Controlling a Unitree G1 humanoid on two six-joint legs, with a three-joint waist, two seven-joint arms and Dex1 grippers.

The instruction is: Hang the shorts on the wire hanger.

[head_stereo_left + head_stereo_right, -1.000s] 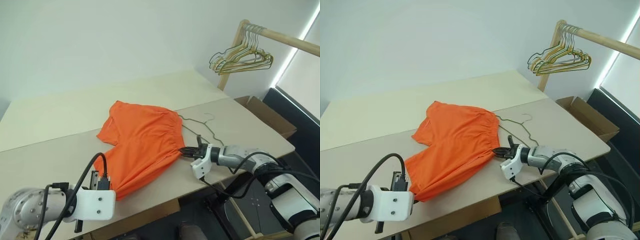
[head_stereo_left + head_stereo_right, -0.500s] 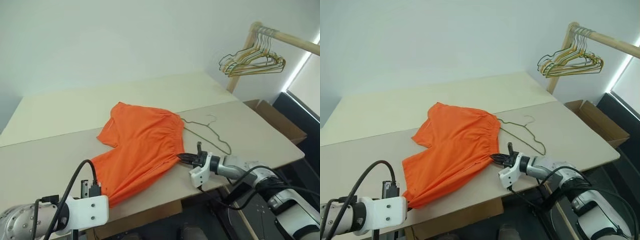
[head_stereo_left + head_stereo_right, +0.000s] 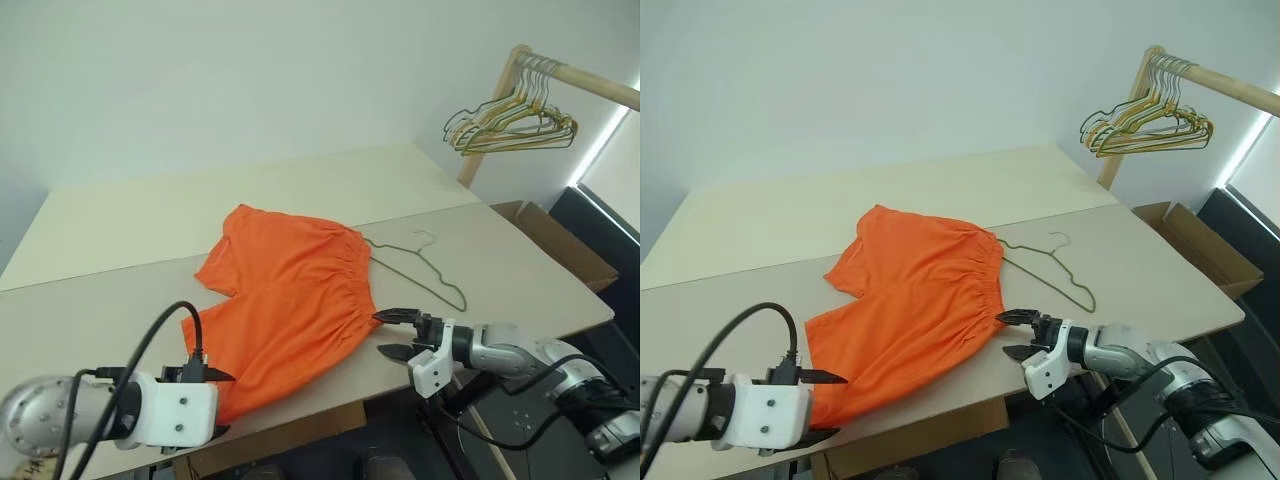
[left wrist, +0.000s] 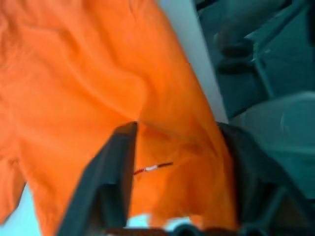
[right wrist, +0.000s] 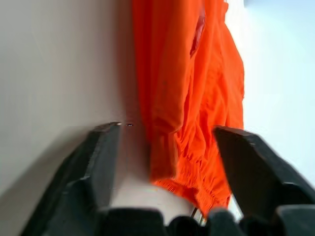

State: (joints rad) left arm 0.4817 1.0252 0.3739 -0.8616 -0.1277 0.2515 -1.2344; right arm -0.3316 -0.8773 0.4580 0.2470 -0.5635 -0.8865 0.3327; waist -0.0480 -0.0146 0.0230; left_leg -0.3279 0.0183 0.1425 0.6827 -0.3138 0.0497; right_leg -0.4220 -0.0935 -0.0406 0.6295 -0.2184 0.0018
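Note:
My gripper should expect the orange shorts' waistband (image 3: pixel 361 262) to stretch into a straight piece of cloth around the hanger when I pull the waistband's ends apart, because tight puckers (image 3: pixel 354 296) gather the cloth.
The orange shorts (image 3: pixel 285 300) lie flat on the table (image 3: pixel 90 320), waistband toward the right. Beside the waistband rests the thin wire hanger (image 3: pixel 425 268), hook pointing away from me. My right gripper (image 3: pixel 385 333) stands open just off the waistband's near corner, close to the table's front edge. In the right wrist view the waistband (image 5: pixel 182 167) lies between the spread fingers (image 5: pixel 106 147), untouched. My left gripper (image 3: pixel 218 403) is open at the near leg hem. Orange fabric (image 4: pixel 74 73) shows between its fingers (image 4: pixel 113 172) in the left wrist view.
A wooden rail with bunched gold and dark hangers (image 3: pixel 510 110) stands at the back right. An open cardboard box (image 3: pixel 560 245) sits on the floor off the table's right end. A paler board (image 3: pixel 200 200) covers the table's far half.
Both grippers have opened and let go of the shorts, which now lie loose. The right gripper has drawn back from the waistband toward the table's front edge. The camera has shifted.

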